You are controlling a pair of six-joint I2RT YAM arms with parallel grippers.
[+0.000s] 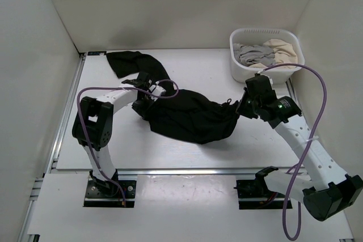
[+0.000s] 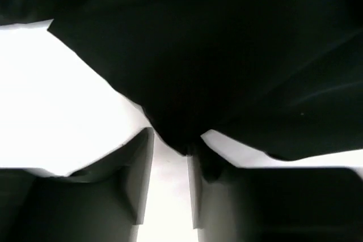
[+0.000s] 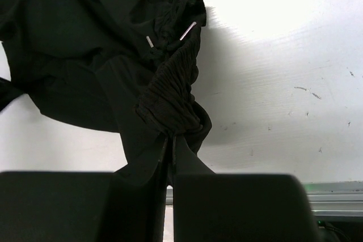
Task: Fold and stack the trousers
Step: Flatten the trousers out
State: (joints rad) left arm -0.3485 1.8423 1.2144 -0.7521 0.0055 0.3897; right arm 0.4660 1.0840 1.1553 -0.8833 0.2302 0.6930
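The near leg [image 1: 177, 123] is bunched up between the robot's two grippers, so next the right gripper pulls the waistband [image 1: 229, 116] away while the left gripper pulls the leg straight.
The black trousers [image 1: 190, 116] lie crumpled across the middle of the white table, with one leg trailing to the back left [image 1: 126, 62]. My left gripper [image 1: 148, 90] is at their left part. In the left wrist view [image 2: 170, 140] its jaws stand apart with bare table between them, and a tip of the black cloth [image 2: 227, 55] reaches down to the fingertips. My right gripper [image 1: 240, 106] is at the right end of the trousers. In the right wrist view [image 3: 170, 140] it is shut on the gathered elastic waistband [image 3: 170, 92], where the drawstring tips show.
A white basket [image 1: 235, 66] stands at the back right with grey [image 1: 249, 55] and beige [image 1: 278, 49] garments in it, just behind my right arm. White walls close in the table on three sides. A metal rail [image 1: 170, 171] runs along the near edge.
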